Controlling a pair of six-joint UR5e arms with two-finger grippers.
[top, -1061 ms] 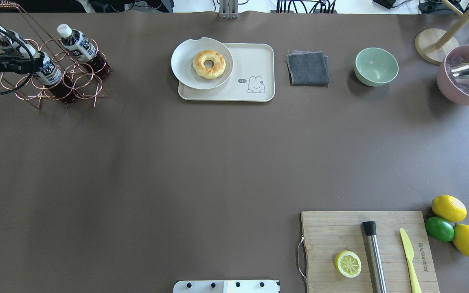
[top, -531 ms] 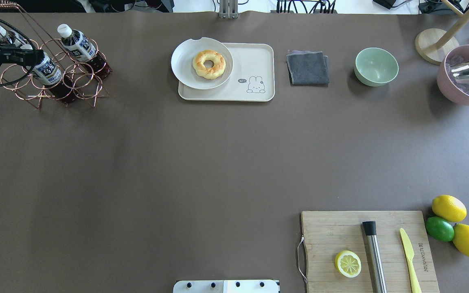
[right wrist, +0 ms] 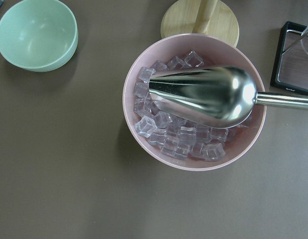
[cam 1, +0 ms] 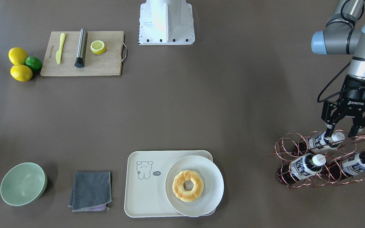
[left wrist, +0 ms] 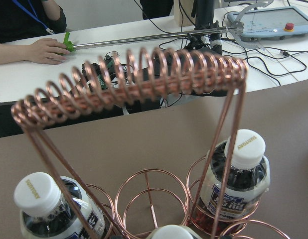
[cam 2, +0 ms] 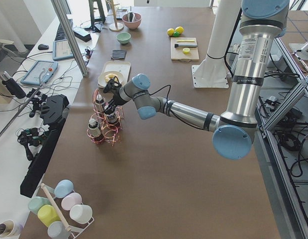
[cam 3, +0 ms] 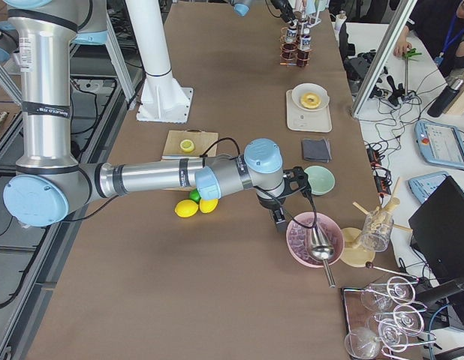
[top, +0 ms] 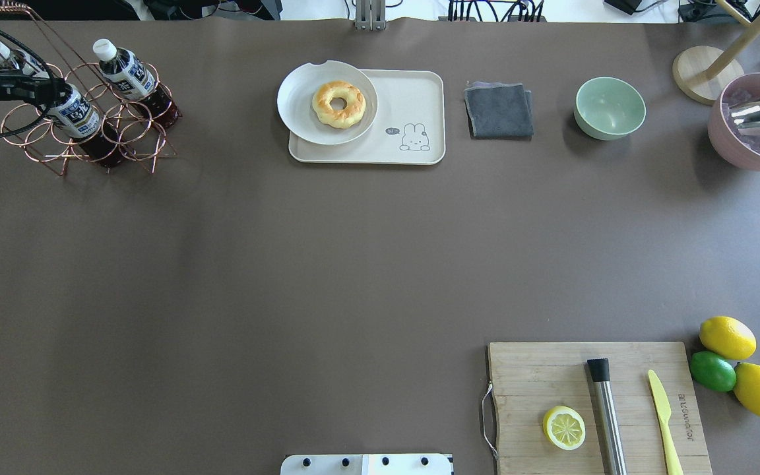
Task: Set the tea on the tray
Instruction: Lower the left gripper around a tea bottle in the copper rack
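Observation:
My gripper will lift the white cap, and the tea bottle (cam 1: 318, 142) will slide out while the rack stays in place, because the copper wire rack's rings (cam 1: 289, 144) are open on top.
Three tea bottles lie in a copper wire rack (cam 1: 283, 148) at the table's far left. My left gripper (cam 1: 340, 131) is open. Its fingers stand on either side of the white cap of the bottle nearest the robot (cam 1: 322, 141), which is hidden in the overhead view (top: 78, 113). The other two bottles (cam 1: 303, 166) (cam 1: 358, 163) lie beside it. The cream tray (top: 419, 92) with the bear drawing lies at the far middle, a white plate (top: 301, 112) with a doughnut over its left part. My right gripper (cam 3: 281, 217) hovers by the pink bowl; I cannot tell its state.
A grey cloth (top: 499, 109), a green bowl (top: 609, 107) and a pink bowl of ice (top: 736, 148) with a steel scoop stand right of the tray. A wooden cutting board (top: 525, 382) with a lemon half, a steel rod and a yellow knife lies near right, lemons beside it.
My left gripper has shifted a little away from the robot over the rack; its tips now cover the near bottle's cap, which showed beside them before. Nothing else moved.

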